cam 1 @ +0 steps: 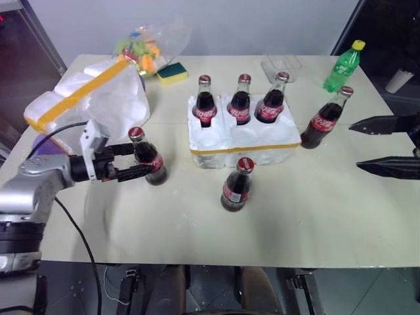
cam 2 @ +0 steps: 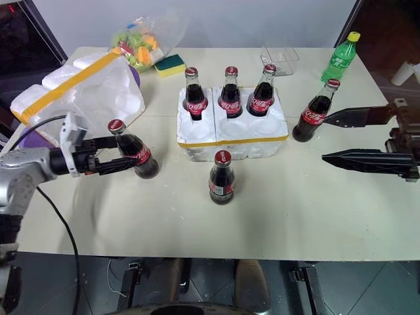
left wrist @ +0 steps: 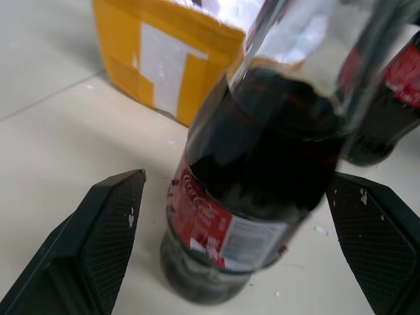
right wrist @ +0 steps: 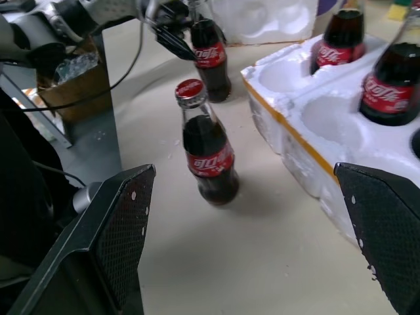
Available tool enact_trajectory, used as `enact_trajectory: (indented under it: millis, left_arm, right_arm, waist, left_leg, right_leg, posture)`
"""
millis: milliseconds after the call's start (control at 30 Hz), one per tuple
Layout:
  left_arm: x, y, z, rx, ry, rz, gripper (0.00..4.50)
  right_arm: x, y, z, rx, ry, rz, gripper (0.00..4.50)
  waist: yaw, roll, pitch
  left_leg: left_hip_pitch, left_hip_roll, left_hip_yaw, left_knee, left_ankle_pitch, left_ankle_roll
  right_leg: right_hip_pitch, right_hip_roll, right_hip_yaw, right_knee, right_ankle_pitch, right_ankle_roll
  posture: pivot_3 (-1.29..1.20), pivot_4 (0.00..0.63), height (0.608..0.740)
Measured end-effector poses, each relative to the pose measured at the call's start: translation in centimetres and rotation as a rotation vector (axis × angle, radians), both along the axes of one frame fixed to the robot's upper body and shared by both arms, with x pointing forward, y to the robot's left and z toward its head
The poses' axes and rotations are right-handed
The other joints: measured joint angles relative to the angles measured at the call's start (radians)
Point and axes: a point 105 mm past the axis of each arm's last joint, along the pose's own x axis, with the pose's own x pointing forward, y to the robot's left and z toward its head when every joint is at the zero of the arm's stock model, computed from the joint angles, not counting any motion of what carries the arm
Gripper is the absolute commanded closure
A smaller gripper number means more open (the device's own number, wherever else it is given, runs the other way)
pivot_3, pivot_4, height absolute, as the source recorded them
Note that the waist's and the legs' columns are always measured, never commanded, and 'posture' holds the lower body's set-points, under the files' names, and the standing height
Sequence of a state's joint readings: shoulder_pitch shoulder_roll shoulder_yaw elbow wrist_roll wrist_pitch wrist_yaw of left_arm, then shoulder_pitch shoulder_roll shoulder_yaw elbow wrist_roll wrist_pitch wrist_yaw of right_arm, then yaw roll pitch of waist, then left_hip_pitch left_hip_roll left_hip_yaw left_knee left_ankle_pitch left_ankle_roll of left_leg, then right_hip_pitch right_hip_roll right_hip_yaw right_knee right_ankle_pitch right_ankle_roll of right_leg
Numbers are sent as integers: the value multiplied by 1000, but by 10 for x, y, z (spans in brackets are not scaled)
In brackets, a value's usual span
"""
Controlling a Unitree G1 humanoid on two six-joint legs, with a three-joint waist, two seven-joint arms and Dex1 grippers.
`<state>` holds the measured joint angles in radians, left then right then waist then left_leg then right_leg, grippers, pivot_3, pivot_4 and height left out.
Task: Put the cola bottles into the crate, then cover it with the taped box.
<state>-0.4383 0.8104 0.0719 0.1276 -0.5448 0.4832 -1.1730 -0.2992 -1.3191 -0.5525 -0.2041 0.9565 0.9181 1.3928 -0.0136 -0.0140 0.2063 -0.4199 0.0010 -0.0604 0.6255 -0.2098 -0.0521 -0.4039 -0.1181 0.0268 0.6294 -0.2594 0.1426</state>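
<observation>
Red labels (cam 1: 239, 113) can be seen above the back wells. The loose cola bottle in front (cam 1: 237, 186) will go down only as far as its label when I lower it in.
The low white crate (cam 1: 244, 146) with its thin yellow band sits mid-table, and three cola bottles (cam 1: 240, 100) stand in its back wells. A loose bottle (cam 1: 237, 186) stands in front of the crate and another (cam 1: 324, 119) at its right end. Left of the crate, one more bottle (cam 1: 148, 158) stands between the fingers of my open left gripper (cam 1: 136, 161). In the left wrist view both fingers (left wrist: 105, 230) are clear of the glass. My right gripper (cam 1: 356, 146) hangs open at the right, pointing left. The taped box (cam 1: 92, 97) lies at the back left.
A green plastic bottle (cam 1: 343, 65) stands at the back right, beside a clear plastic container (cam 1: 281, 65). A bag of colourful items (cam 1: 141, 49) and a sponge (cam 1: 172, 72) lie at the back. A black cable (cam 1: 75, 230) trails from my left arm over the table's front edge.
</observation>
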Motion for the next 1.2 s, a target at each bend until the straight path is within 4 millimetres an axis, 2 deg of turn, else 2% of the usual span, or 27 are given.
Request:
enact_trajectory:
  millis: [100,167,267,433,533,633,733,833,900,1033,1200]
  left_arm:
    - [5,-5,-7,11,-7,-7,46]
    - [8,-8,-10,5,-15,-9,586]
    - [9,-9,-8,1,-24,-16,1680]
    - [1,-1,-3,11,80,-46,1670]
    - [-8,-12,21,-63,159,-136,1670]
    - [-13,-35,64,-134,128,-270,1670]
    - [-4,-61,102,-210,34,-348,1670]
    - [15,-79,116,-261,-17,-346,1670]
    - [32,-93,114,-255,-43,-320,1670]
    - [57,-118,94,-212,-57,-295,1670]
    - [68,-130,62,-69,-89,-301,1670]
  right_arm:
    - [3,1,-3,13,-2,-18,28]
    - [5,2,-5,26,-5,-30,0]
    - [6,3,-6,29,-3,-39,0]
    - [7,3,-8,29,1,-56,0]
    - [8,2,-11,35,5,-68,0]
    - [9,5,-14,38,-1,-67,0]
    - [10,6,-18,42,2,-85,0]
    - [9,8,-22,54,0,-93,0]
    - [8,10,-24,63,1,-97,0]
    - [6,9,-27,85,-2,-130,0]
    - [3,7,-32,100,5,-168,0]
  waist:
    - [-1,0,0]
    - [0,0,0]
    - [0,0,0]
    - [-3,0,0]
    - [3,-1,1]
    - [11,-1,1]
    - [11,-1,1]
    - [4,-1,1]
    - [1,-1,1]
    - [0,-2,1]
    - [1,-2,1]
  left_leg:
    - [-2,0,0,2,0,0]
    - [-2,0,0,3,0,0]
    - [-3,0,-1,3,0,0]
    - [-5,0,-1,3,0,0]
    - [-7,0,-2,5,0,0]
    - [-8,-1,-3,6,0,0]
    - [-7,-1,-3,7,0,0]
    - [-6,-1,-3,6,0,0]
    - [-6,-1,-3,6,0,0]
    - [-7,-1,-3,5,0,0]
    - [-7,-1,-3,5,0,0]
  right_leg:
    - [-1,0,0,0,0,1]
    - [-1,0,0,0,1,1]
    - [-2,0,-1,1,1,1]
    - [-4,0,-1,1,1,1]
    - [-4,1,-2,2,1,2]
    - [-2,0,-2,1,2,3]
    - [-1,0,-2,1,3,5]
    - [-2,1,-2,2,3,6]
    - [-2,1,-2,2,3,6]
    - [-3,1,-2,2,3,6]
    - [-4,1,-2,2,3,6]
  posture:
    - [0,150,739]
    - [0,150,739]
    - [0,150,739]
    - [0,150,739]
    - [0,150,739]
    - [0,150,739]
    - [0,150,739]
    - [0,150,739]
    - [0,150,739]
    - [0,150,739]
    - [0,150,739]
